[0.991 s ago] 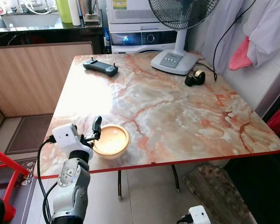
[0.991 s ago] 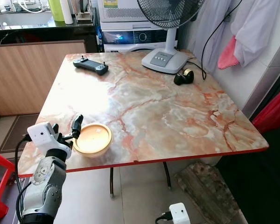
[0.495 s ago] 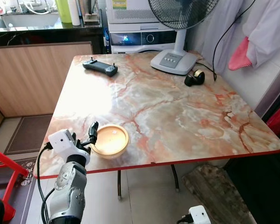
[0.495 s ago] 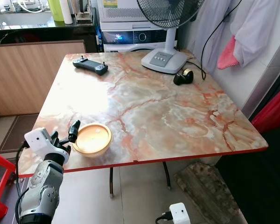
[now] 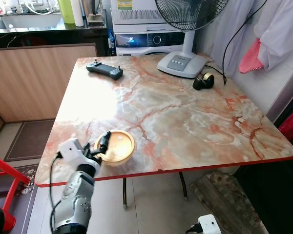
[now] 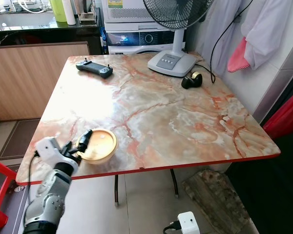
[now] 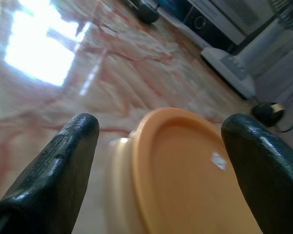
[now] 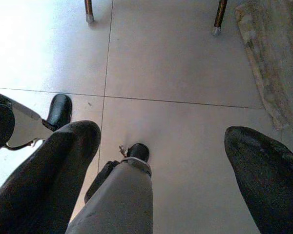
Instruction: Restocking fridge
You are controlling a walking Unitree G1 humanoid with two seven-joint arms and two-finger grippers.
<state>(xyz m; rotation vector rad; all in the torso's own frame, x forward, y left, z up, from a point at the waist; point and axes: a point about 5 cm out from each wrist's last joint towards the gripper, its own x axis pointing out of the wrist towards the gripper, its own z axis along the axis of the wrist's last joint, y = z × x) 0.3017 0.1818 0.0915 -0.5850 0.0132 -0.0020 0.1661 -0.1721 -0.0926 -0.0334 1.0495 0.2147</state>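
The orange lid's rim (image 5: 133,145) fits tightly around the shallow container (image 5: 116,147), so the container will rise with its lid closed when the robot lifts it.
A round, shallow container with an orange lid (image 5: 116,146) sits on the marble table (image 5: 185,122) close to its front left edge. My left gripper (image 5: 103,144) is open at the container's left side, low over the tabletop. In the left wrist view its two black fingertips (image 7: 80,131) stand on either side of the lid's near edge, and I cannot tell whether they touch it. My right gripper (image 8: 163,131) hangs open below the table's front edge, over the tiled floor, with nothing between its fingers.
A fan base (image 5: 181,63), a black handheld controller (image 5: 104,70) and a black tape dispenser (image 5: 203,81) stand at the table's far side. A red chair (image 5: 5,180) is on my left. Table legs (image 8: 89,9) stand on the floor beside a mat (image 8: 273,63).
My left gripper has dropped lower and pushed forward towards the container, so its fingers now bracket the lid's near edge. The container has not moved.
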